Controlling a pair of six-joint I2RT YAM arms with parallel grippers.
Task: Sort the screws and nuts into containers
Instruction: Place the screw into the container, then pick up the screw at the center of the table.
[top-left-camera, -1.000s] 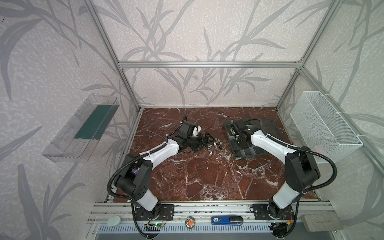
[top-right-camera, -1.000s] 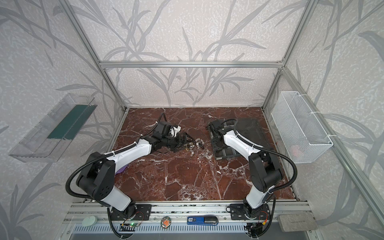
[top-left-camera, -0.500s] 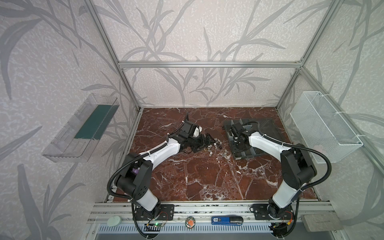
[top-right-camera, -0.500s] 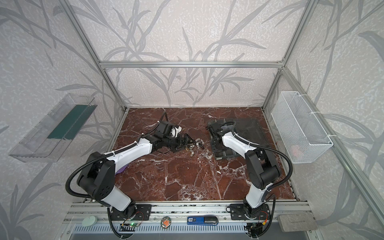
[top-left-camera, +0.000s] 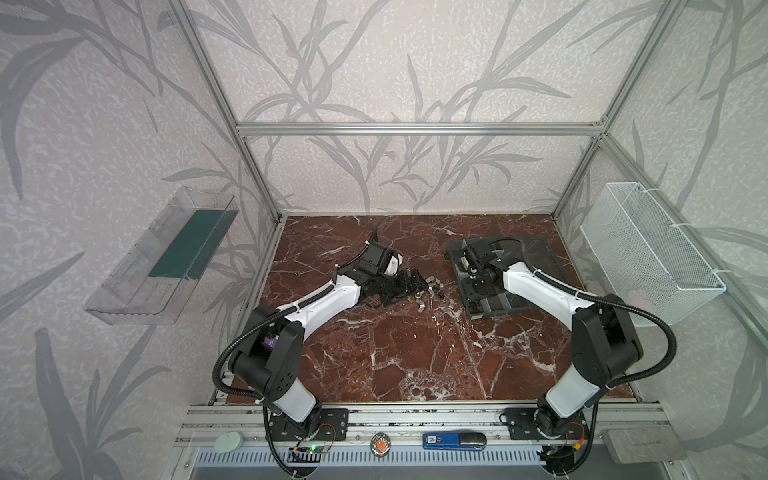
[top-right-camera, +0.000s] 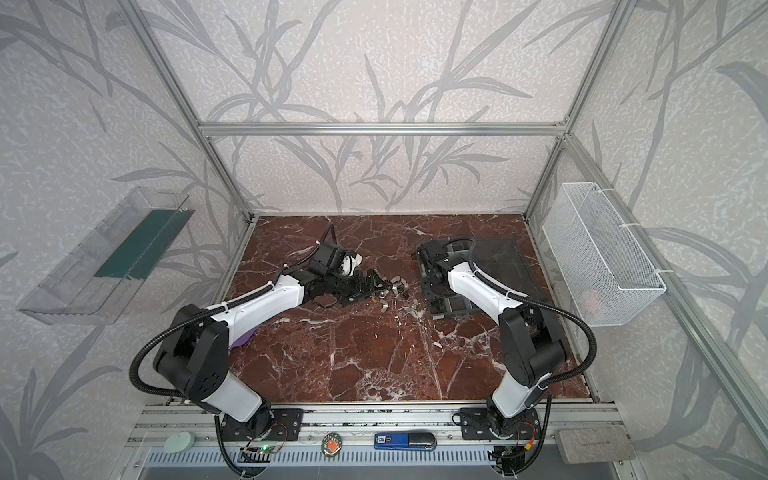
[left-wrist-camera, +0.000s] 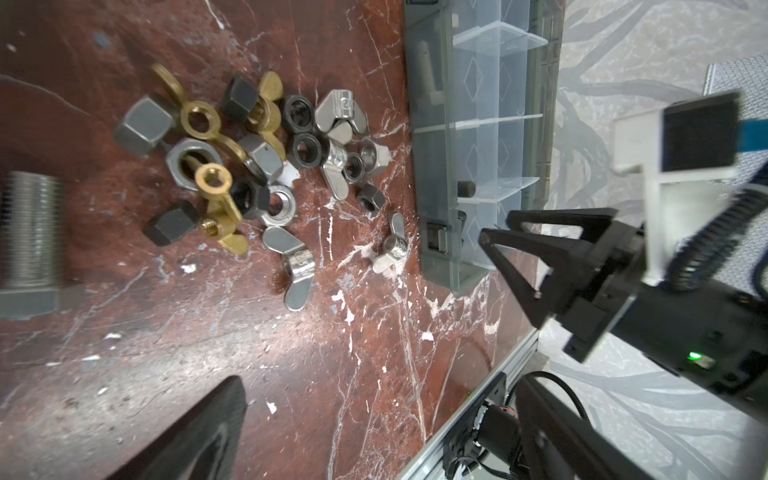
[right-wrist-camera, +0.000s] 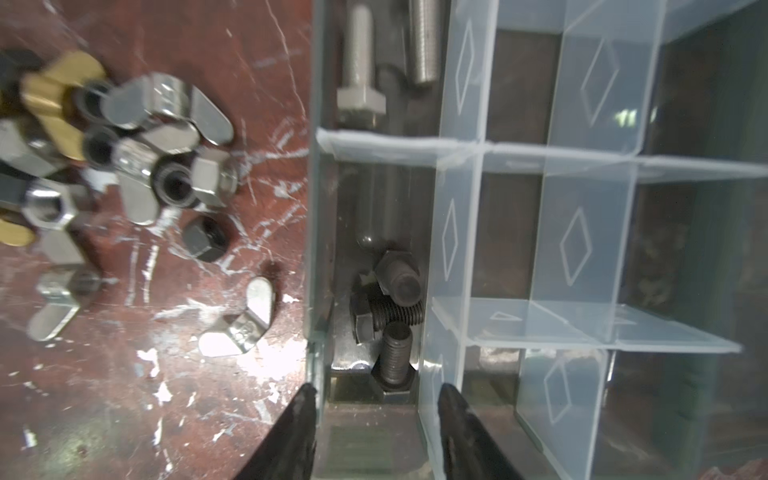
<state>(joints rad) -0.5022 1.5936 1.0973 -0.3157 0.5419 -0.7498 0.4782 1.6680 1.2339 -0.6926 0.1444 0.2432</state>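
My right gripper is across the pile from the large silver bolt (left-wrist-camera: 33, 240), so next my left gripper grabs the bolt near its head (left-wrist-camera: 36, 301) and carries it to the box.
The screws and nuts (left-wrist-camera: 249, 166) lie in a loose pile of silver, black and brass pieces on the marble, left of the containers; both top views show the pile (top-left-camera: 424, 286) (top-right-camera: 390, 289). The containers are compartments of a grey organizer box (top-left-camera: 490, 305) (left-wrist-camera: 432, 166) with clear dividers (right-wrist-camera: 457, 208). One compartment holds black bolts (right-wrist-camera: 390, 307), another silver bolts (right-wrist-camera: 359, 62). My right gripper (right-wrist-camera: 376, 395) (top-left-camera: 471, 266) hangs open over the black-bolt compartment, holding nothing. My left gripper (left-wrist-camera: 386, 432) (top-left-camera: 399, 286) stands wide open beside the pile, empty. A large silver bolt (left-wrist-camera: 31, 232) lies near it.
The box's smoky lid (top-left-camera: 536, 257) lies open to the right of it. A white wire basket (top-left-camera: 648, 253) hangs on the right wall and a clear bin (top-left-camera: 166, 257) on the left wall. An aluminium rail (top-left-camera: 415, 411) runs along the front edge.
My right gripper's jaws have spread apart over the organizer box and its arm has shifted slightly along the box. The left arm has not moved.
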